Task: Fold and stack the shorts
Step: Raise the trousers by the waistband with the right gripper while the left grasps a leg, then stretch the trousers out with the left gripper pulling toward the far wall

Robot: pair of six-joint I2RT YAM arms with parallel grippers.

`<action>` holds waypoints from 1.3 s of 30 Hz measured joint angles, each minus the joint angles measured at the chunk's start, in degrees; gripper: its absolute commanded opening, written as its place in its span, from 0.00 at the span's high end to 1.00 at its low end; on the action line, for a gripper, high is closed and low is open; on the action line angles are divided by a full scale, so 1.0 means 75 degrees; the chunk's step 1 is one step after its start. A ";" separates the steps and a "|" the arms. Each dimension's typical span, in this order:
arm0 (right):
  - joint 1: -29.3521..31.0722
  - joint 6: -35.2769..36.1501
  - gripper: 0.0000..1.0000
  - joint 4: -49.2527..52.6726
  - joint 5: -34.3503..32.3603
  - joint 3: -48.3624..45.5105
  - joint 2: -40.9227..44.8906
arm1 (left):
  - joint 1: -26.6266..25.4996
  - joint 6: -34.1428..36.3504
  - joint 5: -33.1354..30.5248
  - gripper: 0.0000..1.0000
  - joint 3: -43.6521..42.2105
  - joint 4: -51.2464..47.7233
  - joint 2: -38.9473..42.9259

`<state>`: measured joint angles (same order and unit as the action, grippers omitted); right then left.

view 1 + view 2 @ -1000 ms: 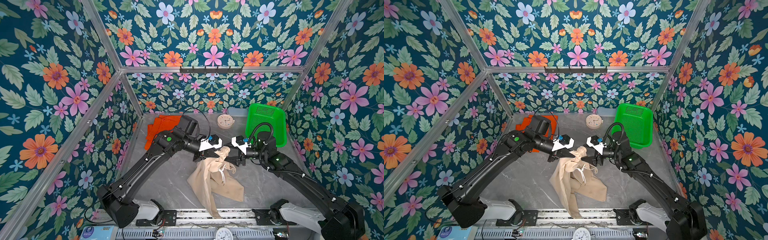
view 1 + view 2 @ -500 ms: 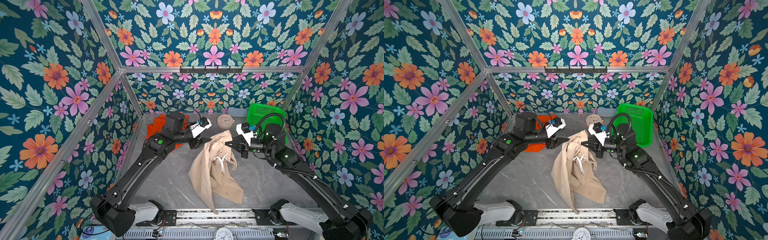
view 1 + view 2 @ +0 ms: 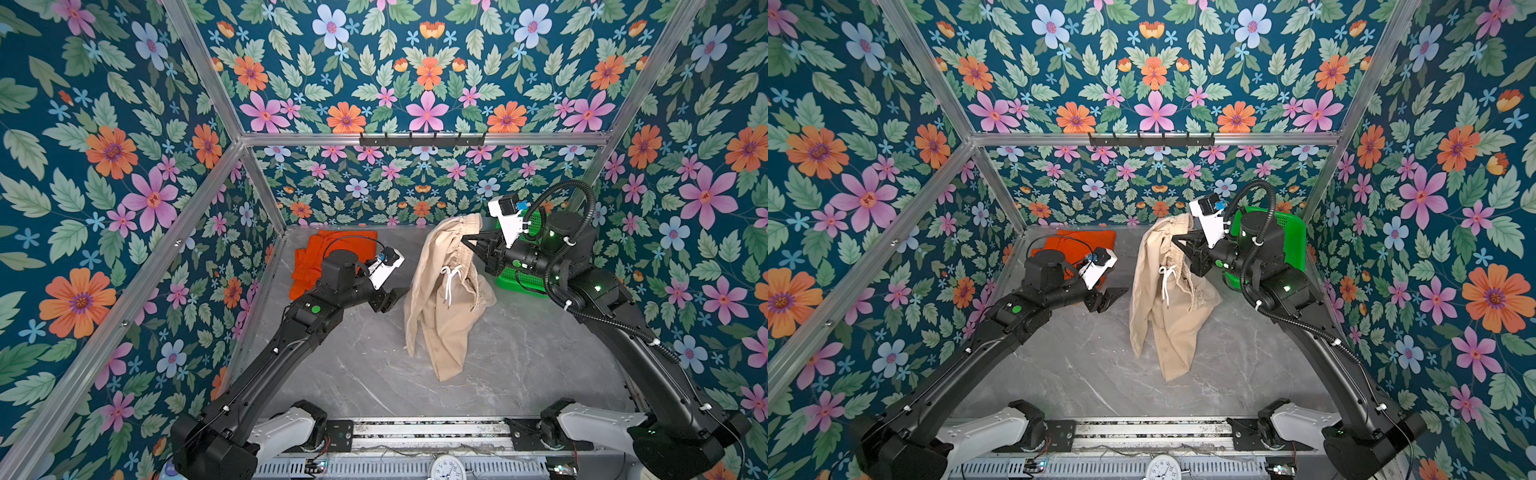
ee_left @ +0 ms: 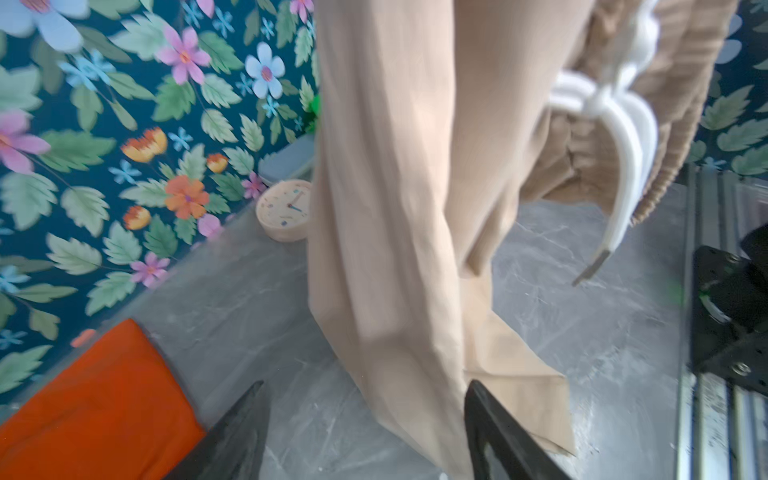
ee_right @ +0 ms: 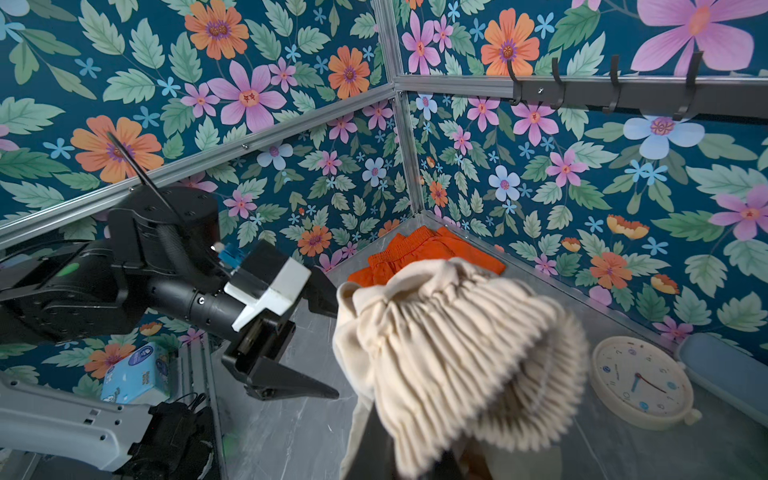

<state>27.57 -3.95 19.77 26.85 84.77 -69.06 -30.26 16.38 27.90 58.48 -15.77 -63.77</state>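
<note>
I expect the other leg (image 3: 449,340) to keep dangling when I pull out the beige shorts' leg beside my left gripper, because their lower ends hang apart (image 3: 423,349).
The beige shorts (image 3: 440,299) (image 3: 1167,299) hang over the table's middle, their lower legs resting on the grey surface. My right gripper (image 3: 469,245) (image 3: 1179,241) is shut on their gathered waistband (image 5: 457,353), which hides the jaws in the right wrist view. The white drawstring (image 4: 623,137) dangles free. My left gripper (image 3: 395,293) (image 3: 1113,297) (image 4: 365,384) (image 5: 337,352) stands open and holds nothing, just left of the hanging fabric (image 4: 395,166). The orange shorts (image 3: 316,257) (image 3: 1096,241) (image 4: 83,395) (image 5: 415,249) lie in the back left corner.
A green basket (image 3: 519,278) (image 3: 1287,232) stands at the back right behind my right arm. A round clock (image 4: 286,210) (image 5: 642,382) and a blue-grey container (image 5: 727,374) sit by the back wall. A hook rail (image 3: 422,139) runs along the back frame.
My right gripper shut on the beige waistband and lifted it up and back. My left gripper let go, opened, and drew away to the left and lower.
</note>
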 measured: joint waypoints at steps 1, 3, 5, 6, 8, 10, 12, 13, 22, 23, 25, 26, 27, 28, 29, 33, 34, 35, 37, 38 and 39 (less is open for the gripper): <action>0.0003 0.0017 1.00 0.0050 0.0012 0.0067 -0.0070 | 0.0000 -0.0029 0.0122 0.24 -0.0195 0.0090 0.0003; 0.0003 0.0082 1.00 0.0166 0.0029 0.0157 -0.0172 | 0.0000 -0.0134 0.0289 0.24 -0.0510 0.0259 -0.0015; 0.0000 0.0102 1.00 0.0259 0.0029 0.0189 -0.0230 | -0.0006 -0.0187 0.0382 0.24 -0.0842 0.0519 -0.0079; 0.0000 0.0117 1.00 0.0291 0.0041 0.0195 -0.0245 | -0.0009 -0.0259 0.0420 0.24 -0.1032 0.0711 -0.0163; 0.0000 0.0134 1.00 0.0344 0.0085 0.0204 -0.0274 | -0.0006 -0.0411 0.0411 0.25 -0.1376 0.1058 -0.0402; 0.0003 0.0134 1.00 0.0364 0.0099 0.0204 -0.0300 | -0.0009 -0.0650 0.0125 0.25 -0.1614 0.1364 -0.0734; 0.0000 0.0134 1.00 0.0385 0.0146 0.0204 -0.0315 | -0.0009 -0.0845 -0.0166 0.27 -0.1705 0.1638 -0.1043; 0.0000 0.0134 1.00 0.0391 0.0163 0.0204 -0.0318 | -0.0009 -0.0976 -0.0294 0.29 -0.1734 0.1842 -0.1227; 0.0000 0.0213 1.00 0.0463 0.0195 0.0152 -0.0157 | -0.0009 -0.1614 -0.0621 0.95 -0.1585 0.2836 -0.1953; 0.0000 0.0248 1.00 0.0469 0.0169 0.0119 -0.0082 | -0.0009 -0.1614 -0.0822 0.97 -0.1483 0.2736 -0.1827; 0.0003 0.0364 1.00 0.0481 0.0061 -0.0006 0.0178 | -0.0015 -0.1577 -0.1399 1.00 -0.1227 0.2463 -0.1419; 0.0000 0.0417 1.00 0.0487 -0.0015 -0.0070 0.0303 | -0.0015 -0.1515 -0.1766 1.00 -0.1105 0.2273 -0.1192; 0.0000 0.0472 1.00 0.0504 -0.0041 -0.0134 0.0440 | -0.0015 -0.1390 -0.2235 1.00 -0.0956 0.2034 -0.0921; 0.0000 0.0545 1.00 0.0533 -0.0061 -0.0178 0.0548 | -0.0015 -0.1241 -0.2672 1.00 -0.0799 0.1786 -0.0644; 0.0000 0.0606 1.00 0.0571 -0.0061 -0.0213 0.0644 | -0.0015 -0.1075 -0.3092 1.00 -0.0638 0.1521 -0.0405; 0.0000 0.0857 1.00 0.0647 0.0361 -0.0318 0.0962 | -0.0009 -0.0256 -0.4704 1.00 0.0192 0.0679 0.0487; 0.0003 0.0877 1.00 0.0647 0.0501 -0.0326 0.1014 | -0.0009 -0.0020 -0.5077 1.00 0.0446 0.0501 0.0650; 0.0012 0.0877 1.00 0.0647 0.0638 -0.0326 0.1052 | -0.0009 0.0201 -0.5339 1.00 0.0656 0.0335 0.0746; 0.0067 0.0868 1.00 0.0641 0.0918 -0.0318 0.1128 | -0.0009 0.0673 -0.5963 1.00 0.1172 0.0070 0.0901; 0.0149 0.0866 1.00 0.0638 0.1011 -0.0303 0.1148 | -0.0009 0.0915 -0.6234 1.00 0.1411 -0.0082 0.0930; 0.0291 0.0863 1.00 0.0641 0.1090 -0.0268 0.1160 | -0.0009 0.1180 -0.6525 1.00 0.1684 -0.0204 0.0947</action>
<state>29.76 2.52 24.58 35.03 82.76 -60.36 -30.33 25.23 -21.04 71.11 -17.30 -56.66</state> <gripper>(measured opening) 0.073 0.052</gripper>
